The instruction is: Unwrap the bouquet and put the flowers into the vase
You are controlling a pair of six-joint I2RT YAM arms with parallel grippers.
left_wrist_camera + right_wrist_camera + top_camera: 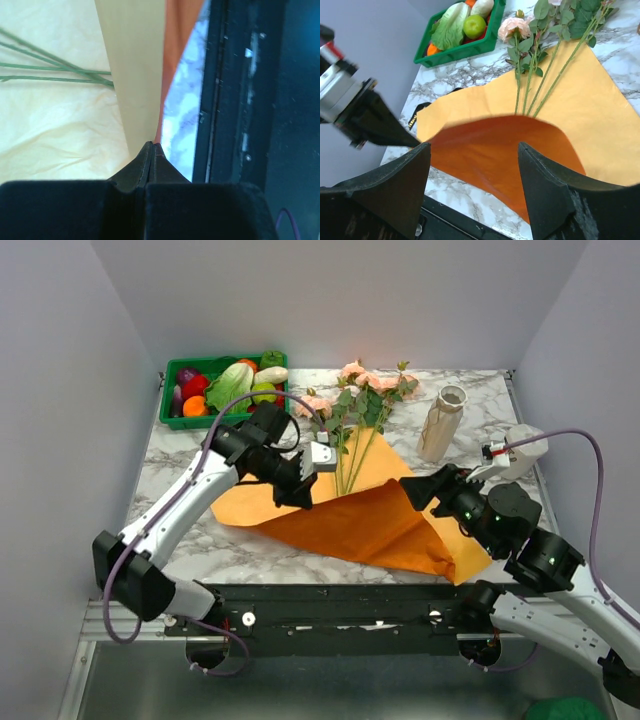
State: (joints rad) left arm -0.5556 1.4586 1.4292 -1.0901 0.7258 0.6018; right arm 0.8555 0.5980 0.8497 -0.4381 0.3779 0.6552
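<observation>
I go on pulling the raised flap (pixel 326 502) toward the front bar (pixel 310 592) with my left gripper, which has it by its loose edge, until the flap is clear of the stems, and then let go.
The bouquet lies unwrapped: its orange-yellow paper sheet (pixel 385 525) is spread on the marble table, with one flap folded over and raised. The flowers (pixel 360 390), pale pink roses on long green stems (pixel 540 85), lie on the paper with their heads toward the back. My left gripper (pixel 300 498) is shut on the paper's edge (pixel 150 120), with the stems (pixel 50 72) to its right. My right gripper (pixel 474 150) hangs open above the raised flap (pixel 505 150) and holds nothing. It sits at the flap's right end (pixel 410 492). The beige vase (pixel 441 420) stands at the back right.
A green tray (pixel 215 422) of plastic vegetables and fruit sits at the back left, also in the right wrist view (pixel 470 49). A black strip with gold lettering (pixel 414 119) lies by the paper's left edge. The table's black front rail (pixel 235 100) runs just beyond the paper.
</observation>
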